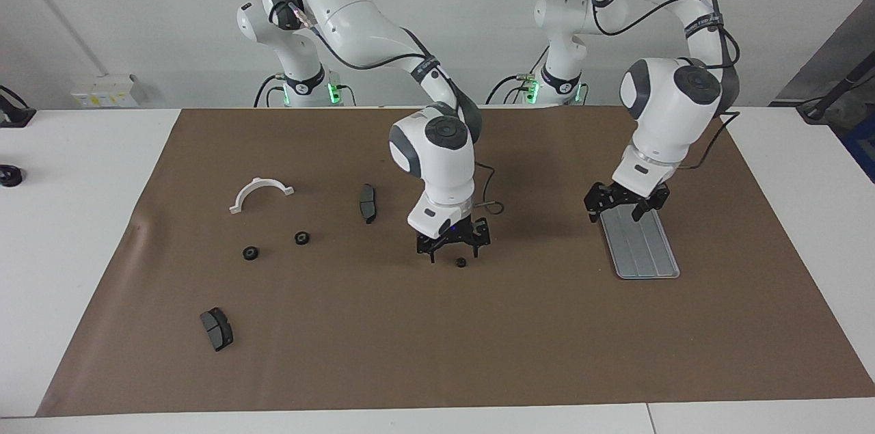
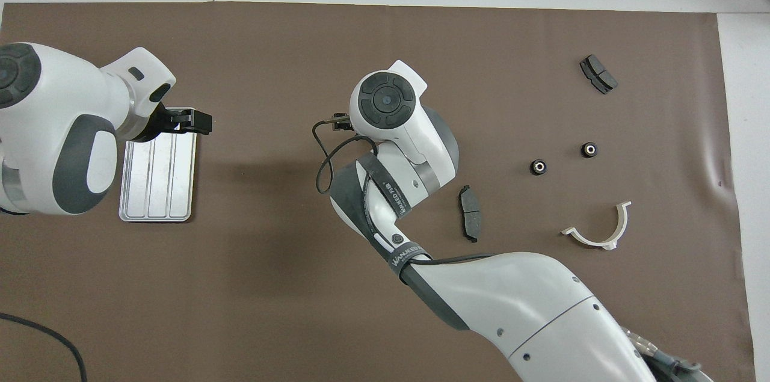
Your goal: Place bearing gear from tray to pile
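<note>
The bearing gear [image 1: 461, 262] is in the middle of the mat, short of the pile and far from the robot's left gripper, so next the right gripper carries it beside the pile's gears.
One small black bearing gear [image 1: 461, 262] lies alone in the middle of the brown mat. My right gripper [image 1: 453, 253] is low over it, open, with nothing held; its wrist hides this gear in the overhead view. Two more gears [image 1: 301, 238] [image 1: 251, 253] [image 2: 539, 166] [image 2: 589, 149] lie in the pile with the white half-ring bracket [image 1: 261, 193] [image 2: 598, 228] and two dark brake pads [image 1: 368, 202] [image 1: 217, 328]. My left gripper [image 1: 618, 214] [image 2: 201, 121] hangs open over the silver tray [image 1: 642, 249] [image 2: 157, 183], whose visible surface is bare.
The brown mat [image 1: 437, 352] covers most of the white table. The pile's parts are spread toward the right arm's end, the tray toward the left arm's end. A black cable [image 2: 36, 334] hangs over the mat from the left arm.
</note>
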You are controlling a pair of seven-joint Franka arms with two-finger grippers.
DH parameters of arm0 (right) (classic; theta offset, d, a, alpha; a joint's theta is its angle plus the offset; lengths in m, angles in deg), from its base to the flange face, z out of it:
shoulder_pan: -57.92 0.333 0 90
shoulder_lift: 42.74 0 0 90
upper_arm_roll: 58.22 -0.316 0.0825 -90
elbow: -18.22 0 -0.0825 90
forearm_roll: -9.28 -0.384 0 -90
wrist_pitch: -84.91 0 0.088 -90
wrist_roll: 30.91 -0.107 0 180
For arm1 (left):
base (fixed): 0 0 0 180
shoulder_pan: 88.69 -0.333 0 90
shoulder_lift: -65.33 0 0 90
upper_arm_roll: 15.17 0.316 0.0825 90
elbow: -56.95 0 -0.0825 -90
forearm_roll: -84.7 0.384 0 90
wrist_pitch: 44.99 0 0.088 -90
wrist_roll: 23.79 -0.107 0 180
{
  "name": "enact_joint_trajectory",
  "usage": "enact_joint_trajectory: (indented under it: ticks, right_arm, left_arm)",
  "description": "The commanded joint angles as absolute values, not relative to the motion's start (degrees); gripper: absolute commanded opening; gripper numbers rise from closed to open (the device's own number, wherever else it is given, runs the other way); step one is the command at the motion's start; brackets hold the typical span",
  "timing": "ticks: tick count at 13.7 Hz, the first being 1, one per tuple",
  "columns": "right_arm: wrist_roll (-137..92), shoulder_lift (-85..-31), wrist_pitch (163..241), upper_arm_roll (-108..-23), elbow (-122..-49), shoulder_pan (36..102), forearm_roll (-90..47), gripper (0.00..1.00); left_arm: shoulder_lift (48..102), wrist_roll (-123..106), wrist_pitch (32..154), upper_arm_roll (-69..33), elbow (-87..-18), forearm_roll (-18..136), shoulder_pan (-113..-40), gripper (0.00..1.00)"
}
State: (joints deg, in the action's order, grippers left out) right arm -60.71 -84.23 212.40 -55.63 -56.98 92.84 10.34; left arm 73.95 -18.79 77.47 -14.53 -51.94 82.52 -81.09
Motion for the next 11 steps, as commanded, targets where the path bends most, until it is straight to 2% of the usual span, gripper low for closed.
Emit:
enact_joint_trajectory:
  ticks: [1,2,5,7,11]
  right_arm:
    - [-61.5,-85.5,213.8,-55.7,-55.5,93.8,11.5,1.0]
    - [-61.5,-85.7,213.8,-55.8,-55.5,93.8,12.4,1.0]
    - [-61.4,-86.9,213.1,-55.7,-55.5,94.2,13.2,0.61]
    - [-61.4,-87.1,213.8,-55.7,-55.5,94.2,13.1,0.43]
    - [-61.4,-87.1,215.5,-55.8,-55.9,94.3,12.8,0.43]
  left_arm:
    - [70.8,-19.4,70.4,-15.1,-50.0,82.5,-83.1,1.0]
    - [69.6,-19.4,67.5,-15.0,-48.9,82.5,-83.2,1.0]
    - [68.1,-19.4,58.9,-15.0,-44.1,82.6,-84.3,1.0]
    - [68.4,-19.5,53.9,-15.0,-39.6,82.6,-84.4,1.0]
    - [68.8,-19.5,46.5,-14.9,-32.4,82.6,-84.5,1.0]
